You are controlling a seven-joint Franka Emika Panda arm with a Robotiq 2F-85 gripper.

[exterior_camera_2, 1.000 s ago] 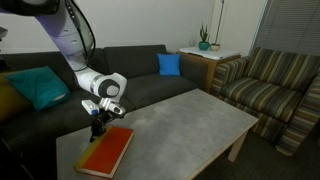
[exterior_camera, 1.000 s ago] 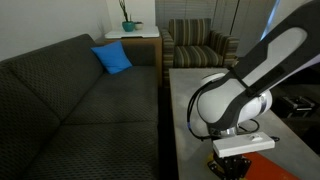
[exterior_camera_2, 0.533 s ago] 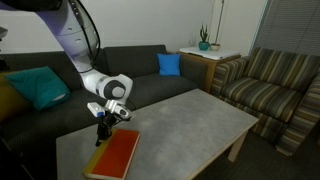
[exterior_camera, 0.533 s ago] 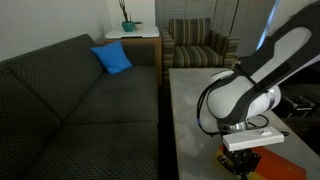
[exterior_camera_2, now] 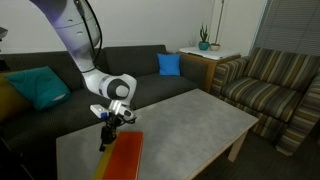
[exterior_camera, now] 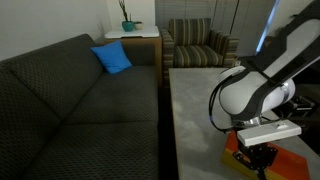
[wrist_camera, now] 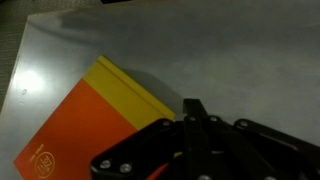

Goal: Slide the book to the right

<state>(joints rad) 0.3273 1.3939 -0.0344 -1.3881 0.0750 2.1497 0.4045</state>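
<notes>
I should back off toward the sofa, because my gripper's closed fingers are over the book's yellow edge (exterior_camera_2: pixel 104 160). I should next lower them beside that edge and then push the book.
The book (exterior_camera_2: pixel 124 159) lies flat on the grey table (exterior_camera_2: pixel 190 115) near its front corner; it has an orange-red cover and a yellow side edge. It also shows in an exterior view (exterior_camera: pixel 292 165) and in the wrist view (wrist_camera: pixel 80 130). My gripper (exterior_camera_2: pixel 106 139) points down with its fingers closed together, the tips at the book's edge on the sofa side. In the wrist view the closed fingers (wrist_camera: pixel 195 108) sit right beside the yellow edge. My gripper (exterior_camera: pixel 262 166) hides part of the book in an exterior view.
A dark sofa (exterior_camera: pixel 80 100) runs along the table, with a blue cushion (exterior_camera: pixel 112 58) and a teal cushion (exterior_camera_2: pixel 40 85). A striped armchair (exterior_camera_2: pixel 275 85) stands past the table's far end. A side table with a plant (exterior_camera_2: pixel 205 45) stands behind.
My gripper and the book have moved together across the table, away from the sofa side. The book has also turned a little.
</notes>
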